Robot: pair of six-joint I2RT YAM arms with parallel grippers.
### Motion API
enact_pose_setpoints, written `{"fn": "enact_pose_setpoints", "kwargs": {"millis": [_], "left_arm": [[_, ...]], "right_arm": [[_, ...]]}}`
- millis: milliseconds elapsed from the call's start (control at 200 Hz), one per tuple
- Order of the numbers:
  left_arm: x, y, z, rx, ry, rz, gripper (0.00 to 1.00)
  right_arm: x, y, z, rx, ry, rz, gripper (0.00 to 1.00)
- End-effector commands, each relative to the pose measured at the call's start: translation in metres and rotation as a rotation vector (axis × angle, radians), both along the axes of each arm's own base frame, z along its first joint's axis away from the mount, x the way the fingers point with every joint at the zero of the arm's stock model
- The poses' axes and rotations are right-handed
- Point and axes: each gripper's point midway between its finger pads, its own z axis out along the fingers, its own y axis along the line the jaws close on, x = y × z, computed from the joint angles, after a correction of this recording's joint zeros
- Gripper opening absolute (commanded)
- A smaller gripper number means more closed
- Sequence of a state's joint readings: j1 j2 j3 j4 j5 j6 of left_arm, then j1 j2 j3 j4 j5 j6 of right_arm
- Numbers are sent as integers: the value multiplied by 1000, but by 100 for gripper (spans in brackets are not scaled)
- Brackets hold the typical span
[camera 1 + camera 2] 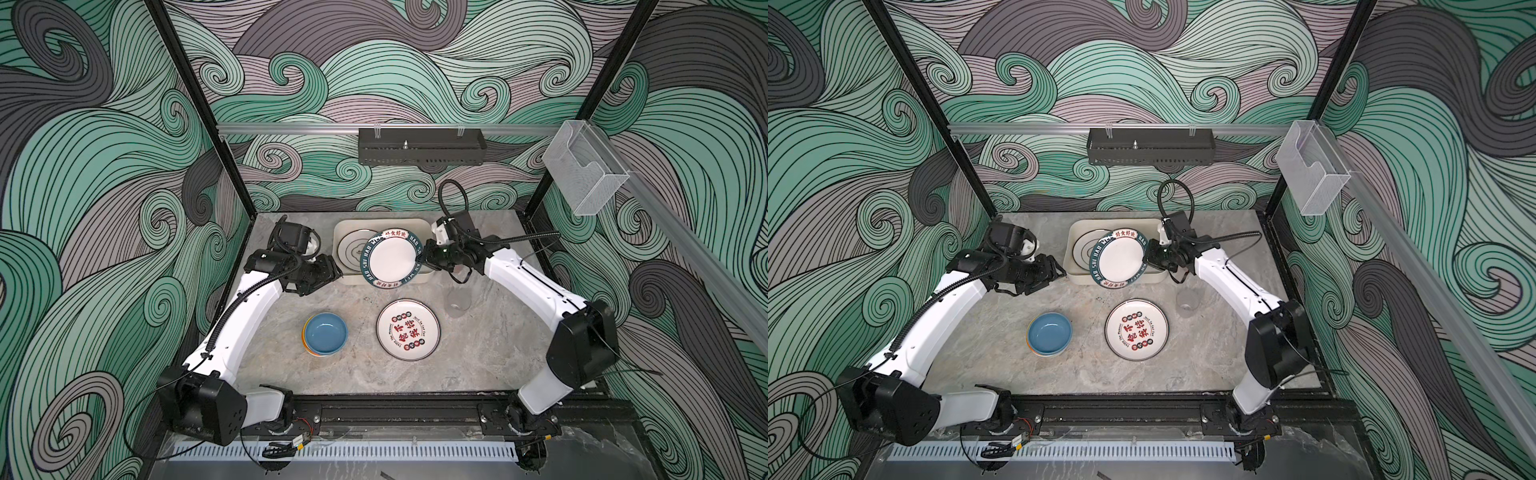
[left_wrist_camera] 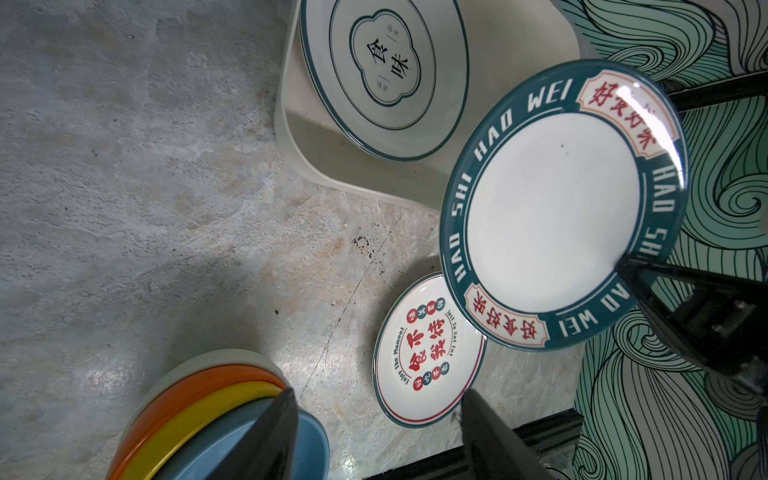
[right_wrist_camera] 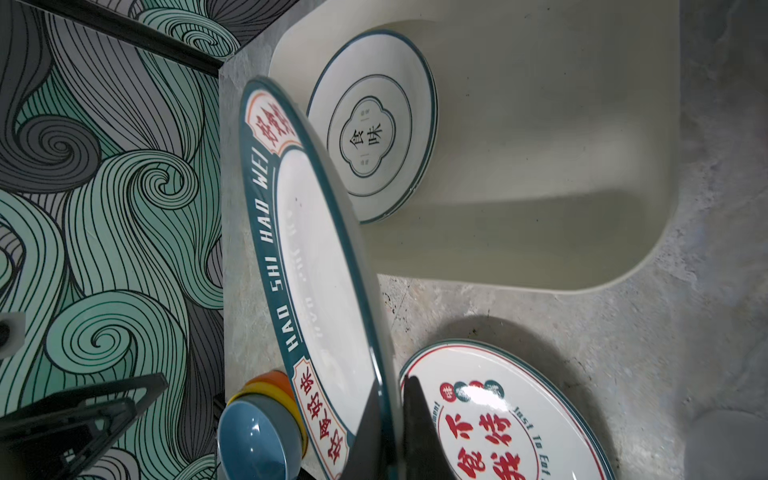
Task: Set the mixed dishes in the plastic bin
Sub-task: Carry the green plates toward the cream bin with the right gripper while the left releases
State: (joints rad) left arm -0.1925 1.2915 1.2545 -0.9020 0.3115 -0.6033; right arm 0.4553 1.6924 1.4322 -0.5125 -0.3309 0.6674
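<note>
I should keep carrying the lettered plate (image 1: 392, 260) with my right gripper because it faces up like the ringed plate in the bin (image 1: 353, 249), and let go once the two are stacked.
My right gripper (image 1: 422, 257) (image 3: 392, 390) is shut on the rim of a white plate with a green lettered rim (image 1: 392, 258) (image 2: 552, 212). It holds the plate tilted over the front edge of the cream plastic bin (image 1: 417, 225) (image 3: 540, 166). Another white plate with thin green rings (image 1: 352, 249) (image 2: 386, 70) lies inside the bin. My left gripper (image 1: 330, 276) (image 2: 379, 392) stands open and empty, just left of the bin. On the table lie a plate with red characters (image 1: 408, 329), a stack of bowls with a blue one on top (image 1: 325, 333) and a translucent cup (image 1: 457, 303).
A black perforated tray (image 1: 422, 151) hangs on the back rail, and a light grey mesh box (image 1: 582, 170) is fixed to the right rail. Patterned walls close in the marble table (image 1: 478, 353) on three sides.
</note>
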Motion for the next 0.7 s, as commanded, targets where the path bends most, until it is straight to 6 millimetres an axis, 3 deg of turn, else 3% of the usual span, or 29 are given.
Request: {"fn": "enact_pose_setpoints", "kwargs": {"millis": [0,320,695], "left_arm": [[-4,4,6,-36,-7,13,65],[-4,10,-2,-81,30,35,65],[-6,15,-14,-113,96,42,65]], "right_arm": [[28,13,17,71,-49,-17,0],[87,35,-13,90,-23,-54,0],[119,52,-54,96,30,-65,0]]}}
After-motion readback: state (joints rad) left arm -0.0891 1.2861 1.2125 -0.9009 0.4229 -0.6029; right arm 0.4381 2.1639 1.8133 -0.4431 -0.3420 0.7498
